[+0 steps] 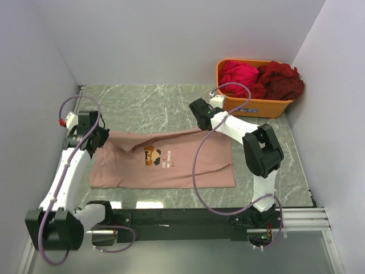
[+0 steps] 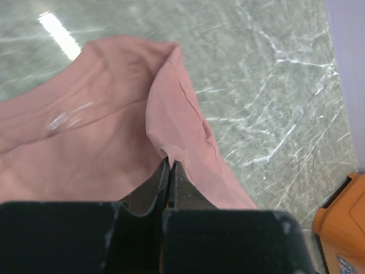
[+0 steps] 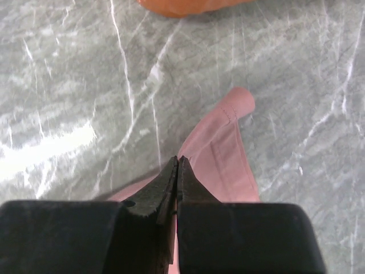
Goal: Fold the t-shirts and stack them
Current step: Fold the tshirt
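Observation:
The t-shirt's far edge (image 1: 161, 136) is straight between both grippers, so the robot's left gripper keeps lowering its pinched fold and lets go of it over the t-shirt's body (image 1: 117, 164).
A salmon-pink t-shirt (image 1: 171, 165) with a pixel figure and white lettering lies spread on the marble table. My left gripper (image 1: 98, 138) is shut on its far left edge; in the left wrist view the fingertips pinch a fold of pink cloth (image 2: 171, 153). My right gripper (image 1: 201, 116) is shut on the shirt's far right corner; in the right wrist view the pink cloth (image 3: 228, 148) runs from the closed fingertips. A magenta shirt (image 1: 238, 73) and a dark red shirt (image 1: 280, 79) lie crumpled in the tub.
The orange plastic tub (image 1: 256, 107) stands at the far right corner; its corner shows in the left wrist view (image 2: 342, 222). White walls close in the table on the left, back and right. The table's near edge has a black rail (image 1: 182, 217).

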Robot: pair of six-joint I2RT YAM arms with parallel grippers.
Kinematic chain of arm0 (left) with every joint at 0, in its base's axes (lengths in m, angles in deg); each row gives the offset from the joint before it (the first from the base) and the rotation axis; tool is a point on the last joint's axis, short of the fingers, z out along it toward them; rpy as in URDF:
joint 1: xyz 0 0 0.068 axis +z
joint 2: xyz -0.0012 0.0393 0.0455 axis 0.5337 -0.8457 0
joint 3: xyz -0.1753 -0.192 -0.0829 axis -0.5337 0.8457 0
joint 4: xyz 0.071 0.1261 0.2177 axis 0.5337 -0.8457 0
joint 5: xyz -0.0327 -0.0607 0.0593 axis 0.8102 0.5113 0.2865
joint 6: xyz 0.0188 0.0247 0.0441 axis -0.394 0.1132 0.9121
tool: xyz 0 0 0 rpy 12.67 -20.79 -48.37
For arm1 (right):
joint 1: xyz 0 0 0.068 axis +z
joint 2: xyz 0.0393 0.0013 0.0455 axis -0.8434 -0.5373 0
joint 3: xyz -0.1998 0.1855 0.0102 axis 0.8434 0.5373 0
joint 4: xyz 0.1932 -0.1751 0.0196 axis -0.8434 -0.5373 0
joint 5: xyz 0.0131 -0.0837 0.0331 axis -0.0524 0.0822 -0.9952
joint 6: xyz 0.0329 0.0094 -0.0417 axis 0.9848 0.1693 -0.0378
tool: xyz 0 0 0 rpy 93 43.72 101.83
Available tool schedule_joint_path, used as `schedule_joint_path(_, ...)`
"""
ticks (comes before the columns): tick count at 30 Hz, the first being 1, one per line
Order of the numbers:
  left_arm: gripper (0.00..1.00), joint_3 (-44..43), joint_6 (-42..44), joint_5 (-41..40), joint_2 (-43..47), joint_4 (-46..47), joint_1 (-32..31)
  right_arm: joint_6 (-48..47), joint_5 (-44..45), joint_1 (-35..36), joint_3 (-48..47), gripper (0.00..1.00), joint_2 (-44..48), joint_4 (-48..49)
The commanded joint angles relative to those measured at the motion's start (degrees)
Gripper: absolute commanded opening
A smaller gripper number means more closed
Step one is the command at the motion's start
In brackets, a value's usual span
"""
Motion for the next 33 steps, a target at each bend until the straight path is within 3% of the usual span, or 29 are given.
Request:
schedule_joint_path(1,0.00,2.0,-3.6,-2.9,6.2,-6.7,0.1,-0.7,3.5,1.1,2.7,0.00,4.8,2.7)
schedule_joint_path(8,0.00,8.1,-5.3,-3.5,13.8,-13.5,0.1,0.5,4.1,3.1,8.2,0.00,9.2,2.3)
schedule_joint_path(17,0.01,14.5,-8.6,-0.4,18.5,-17.1,0.1,9.9,3.2,6.9,18.9,0.03,15.6,-3.2)
schedule_joint_path(18,0.04,14.6,-8.9,0.0,19.2,-17.8,0.1,11.4,2.8,7.3,20.0,0.06,16.0,-3.4)
schedule_joint_path(20,0.25,14.0,-8.4,1.1,20.1,-18.7,0.1,13.2,1.6,8.6,22.2,0.08,17.2,-4.9)
schedule_joint_path(21,0.43,13.7,-8.3,1.5,21.0,-19.1,0.1,14.9,1.1,9.0,22.7,0.09,17.5,-5.6)
schedule_joint_path(23,0.52,12.0,-8.4,1.1,22.0,-21.3,0.1,16.4,0.9,9.7,24.1,0.15,19.2,-7.7)
schedule_joint_path(24,0.69,11.4,-8.4,0.0,23.0,-21.9,0.1,17.4,0.4,10.2,24.6,0.36,20.6,-8.3)
schedule_joint_path(26,0.83,9.1,-8.6,-1.1,23.9,-23.7,0.1,17.7,-0.4,10.3,25.9,0.56,22.3,-8.5)
schedule_joint_path(27,0.99,8.6,-8.0,-1.2,24.8,-23.4,0.1,16.8,-1.5,10.2,26.3,0.65,23.8,-8.2)
schedule_joint_path(33,0.99,9.7,-4.7,4.7,22.1,-10.8,0.1,6.7,-10.8,9.6,28.2,0.77,29.4,1.6)
